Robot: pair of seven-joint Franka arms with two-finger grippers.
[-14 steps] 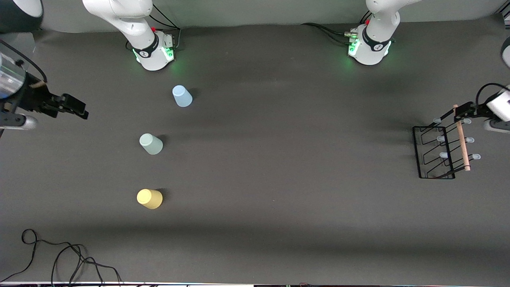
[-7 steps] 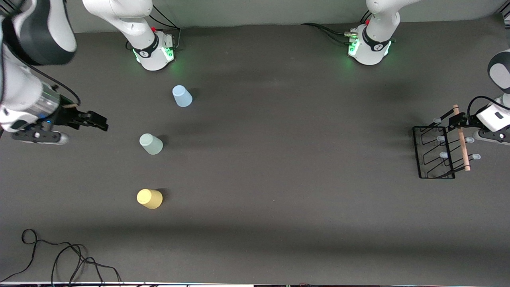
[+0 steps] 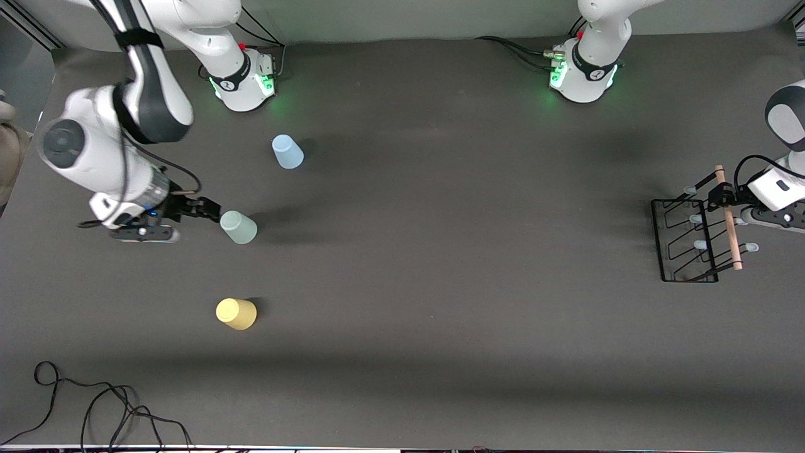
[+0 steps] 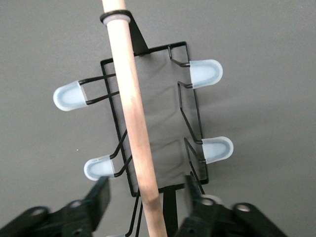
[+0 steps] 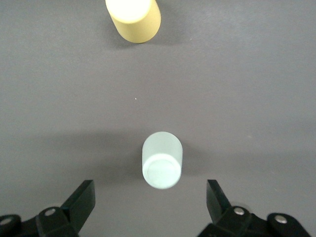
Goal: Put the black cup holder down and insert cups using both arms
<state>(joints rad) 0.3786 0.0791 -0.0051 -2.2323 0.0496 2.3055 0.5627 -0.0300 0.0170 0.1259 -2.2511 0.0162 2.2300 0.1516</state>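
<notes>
The green cup [image 3: 239,228] has its closed base on top [image 3: 231,220], so it will slide over a holder peg with its opening down when the robot lowers it.
The black cup holder [image 3: 687,242] stands at the left arm's end of the table, its wooden handle [image 3: 729,220] on top. My left gripper [image 3: 719,192] is open over the handle's end that is farther from the front camera. In the left wrist view its fingers [image 4: 101,195] stand on either side of the handle [image 4: 133,108] without touching it; left gripper [image 4: 148,195]. My right gripper [image 3: 210,209] is open, well above the pale green cup [image 3: 239,228]. The green cup [image 5: 162,160] lies just ahead of the open right gripper [image 5: 150,197]. The yellow cup [image 3: 236,313] and light blue cup [image 3: 287,151] stand apart.
The yellow cup [image 5: 133,17] also shows in the right wrist view. A black cable [image 3: 94,402] lies coiled at the table's near corner, at the right arm's end. The arm bases [image 3: 244,78] [image 3: 582,72] stand along the table edge farthest from the front camera.
My right arm has swung in from the table's end and come above the pale green cup. My left gripper has shifted slightly along the holder's handle. The cups and holder have not moved.
</notes>
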